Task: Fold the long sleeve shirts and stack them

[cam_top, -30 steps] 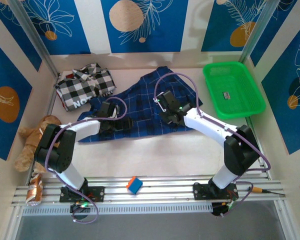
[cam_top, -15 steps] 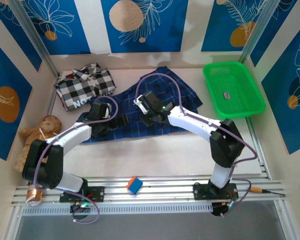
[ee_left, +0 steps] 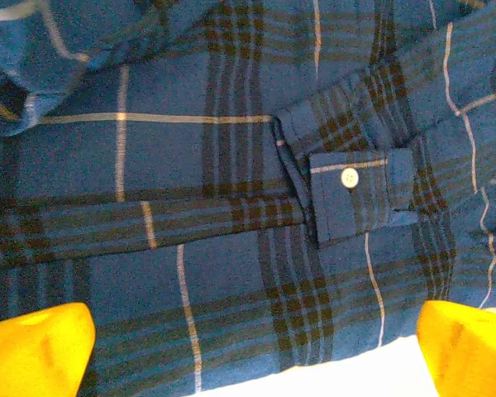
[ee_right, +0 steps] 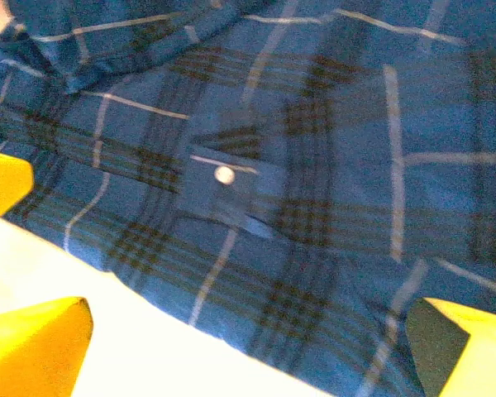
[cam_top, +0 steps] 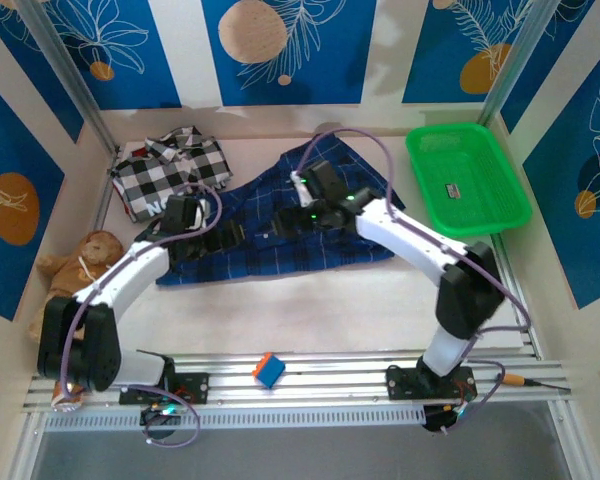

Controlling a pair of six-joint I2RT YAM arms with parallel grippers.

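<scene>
My gripper is about to pull, and the cuff's open end (ee_left: pixel 295 180) lies loose across the shirt. The sleeve (ee_left: pixel 442 120) will bend and follow, and the cloth beneath will stay flat.
The dark blue plaid shirt (cam_top: pixel 280 240) lies spread flat mid-table, and both grippers hover low over it. My left gripper (cam_top: pixel 230 238) is open, its yellow fingertips (ee_left: pixel 33 347) wide apart above the shirt's near hem (ee_left: pixel 256 331). A buttoned cuff (ee_left: pixel 351 194) lies on the cloth just beyond them. Facing it from the right, my right gripper (cam_top: pixel 283 222) is also open above that same cuff (ee_right: pixel 225 186), with nothing between its fingers (ee_right: pixel 459 347). The black-and-white checked shirt (cam_top: pixel 165 172) lies crumpled at the back left, apart from both grippers.
A green plastic basket (cam_top: pixel 468 178) stands at the back right. A brown teddy bear (cam_top: pixel 75 275) lies at the left edge beside my left arm. A small blue and orange block (cam_top: pixel 268 370) sits on the front rail. Bare table (cam_top: pixel 310 310) runs in front of the plaid shirt.
My right gripper has swung left over the plaid shirt and opened. My left arm has stretched out, its wrist shifting left and back, still open.
</scene>
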